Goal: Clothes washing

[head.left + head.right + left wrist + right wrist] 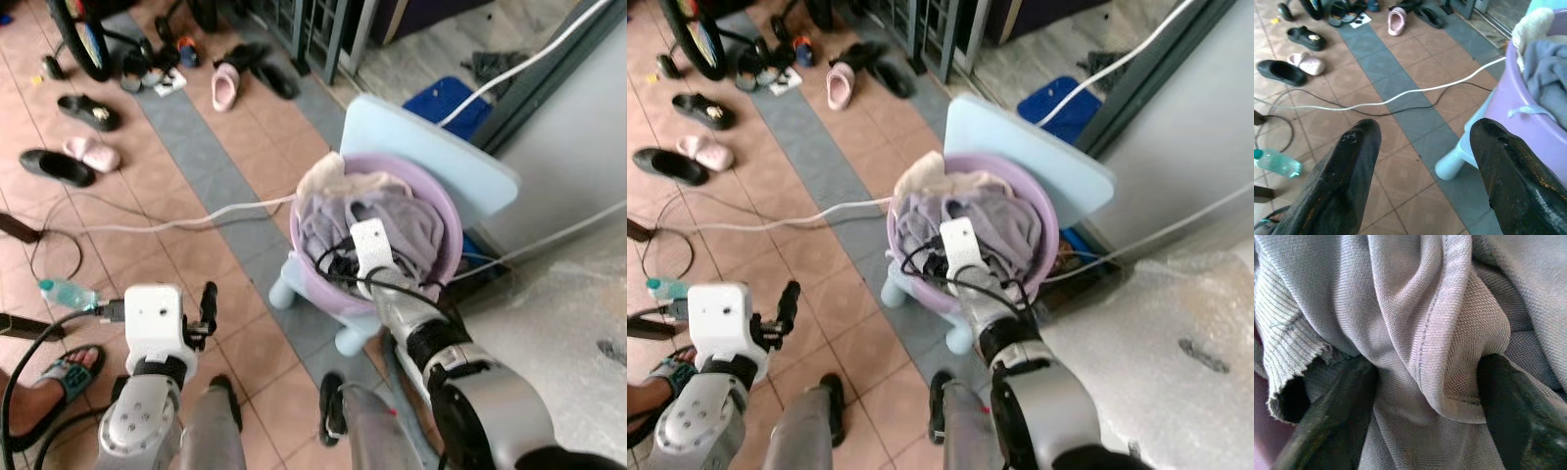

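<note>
A cream towel point(333, 179) sticks out past the grey garment point(409, 217) at the basin's rim. I should expect more pale laundry to be hidden under the garment when I lift it.
A purple basin point(447, 210) stands on a pale blue plastic stool point(431, 147) and is heaped with grey clothes point(404, 221); a cream towel point(329, 176) lies at its far left rim. My right gripper point(1420, 396) is pushed down into the heap at the basin's near side. Its fingers point(1327, 421) stand open on either side of a thick fold of grey garment point(1449, 333). My left gripper point(1422, 161) is open and holds nothing, hanging over the tiled floor to the left of the stool.
A white cable point(176, 221) runs across the tiles toward the basin. Several shoes point(59, 166) and a pink slipper point(225, 88) lie at the far left. A water bottle point(69, 292) and a person's sandalled foot point(61, 377) are near my left arm.
</note>
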`<state>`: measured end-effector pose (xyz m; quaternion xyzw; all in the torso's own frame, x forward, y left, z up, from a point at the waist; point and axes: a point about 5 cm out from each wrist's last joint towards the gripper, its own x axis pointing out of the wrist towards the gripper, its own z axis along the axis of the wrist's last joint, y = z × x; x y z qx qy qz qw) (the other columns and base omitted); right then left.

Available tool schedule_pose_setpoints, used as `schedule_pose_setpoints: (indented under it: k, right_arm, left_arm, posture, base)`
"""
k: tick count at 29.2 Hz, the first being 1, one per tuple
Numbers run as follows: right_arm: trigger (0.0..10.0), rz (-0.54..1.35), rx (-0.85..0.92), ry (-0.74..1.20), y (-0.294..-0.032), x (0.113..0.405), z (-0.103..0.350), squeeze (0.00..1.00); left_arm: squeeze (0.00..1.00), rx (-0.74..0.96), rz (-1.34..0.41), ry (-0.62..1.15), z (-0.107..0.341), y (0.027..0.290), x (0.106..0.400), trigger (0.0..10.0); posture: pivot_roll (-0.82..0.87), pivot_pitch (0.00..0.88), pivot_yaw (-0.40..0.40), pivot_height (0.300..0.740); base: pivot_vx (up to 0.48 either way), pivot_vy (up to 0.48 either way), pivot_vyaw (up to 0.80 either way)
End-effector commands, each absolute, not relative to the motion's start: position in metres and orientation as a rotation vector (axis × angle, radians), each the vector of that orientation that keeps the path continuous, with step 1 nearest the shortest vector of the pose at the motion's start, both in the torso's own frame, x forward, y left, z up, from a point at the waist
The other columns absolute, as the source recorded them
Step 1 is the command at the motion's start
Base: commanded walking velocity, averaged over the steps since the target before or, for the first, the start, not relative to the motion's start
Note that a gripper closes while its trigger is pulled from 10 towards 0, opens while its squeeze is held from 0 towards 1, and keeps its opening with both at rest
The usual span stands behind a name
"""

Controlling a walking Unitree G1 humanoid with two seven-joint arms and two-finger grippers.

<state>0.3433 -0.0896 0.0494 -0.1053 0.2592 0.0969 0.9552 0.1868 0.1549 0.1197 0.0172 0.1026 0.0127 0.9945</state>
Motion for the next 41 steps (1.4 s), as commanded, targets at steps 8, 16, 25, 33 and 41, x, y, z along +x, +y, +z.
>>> schedule_pose_setpoints:
  k: [8, 16, 25, 33, 41]
  right_arm:
    - [0.0, 0.174, -0.17, 0.586, -0.096, 0.335, 0.034, 0.0]
    - [0.0, 0.168, -0.122, 0.562, -0.097, 0.341, 0.042, 0.0]
    - [0.0, 0.181, -0.062, 0.524, -0.096, 0.349, 0.053, 0.0]
    - [0.0, 0.198, -0.005, 0.319, -0.101, 0.374, 0.096, 0.0]
    - [0.0, 0.162, 0.015, 0.091, -0.136, 0.37, 0.123, 0.0]
  left_arm:
    - [0.0, 0.021, 0.034, 0.219, 0.12, 0.149, 0.184, 10.0]
    - [0.0, 0.031, 0.059, 0.17, 0.125, 0.153, 0.193, 10.0]
    - [0.0, 0.05, 0.095, 0.111, 0.13, 0.159, 0.211, 10.0]
    - [0.0, 0.059, 0.048, 0.051, 0.137, 0.156, 0.241, 10.0]
    - [0.0, 0.08, 0.018, 0.006, 0.135, 0.144, 0.255, 10.0]
  posture:
    - [0.15, 0.348, -0.144, 0.74]
    - [0.14, 0.333, -0.147, 0.74]
    - [0.12, 0.276, -0.122, 0.74]
    - [0.08, 0.177, -0.038, 0.74]
    - [0.02, 0.059, 0.021, 0.74]
  base:
    - [0.0, 0.0, 0.0]
    - [0.0, 0.0, 0.0]
    - [0.0, 0.0, 0.0]
    - [0.0, 0.0, 0.0]
    - [0.0, 0.0, 0.0]
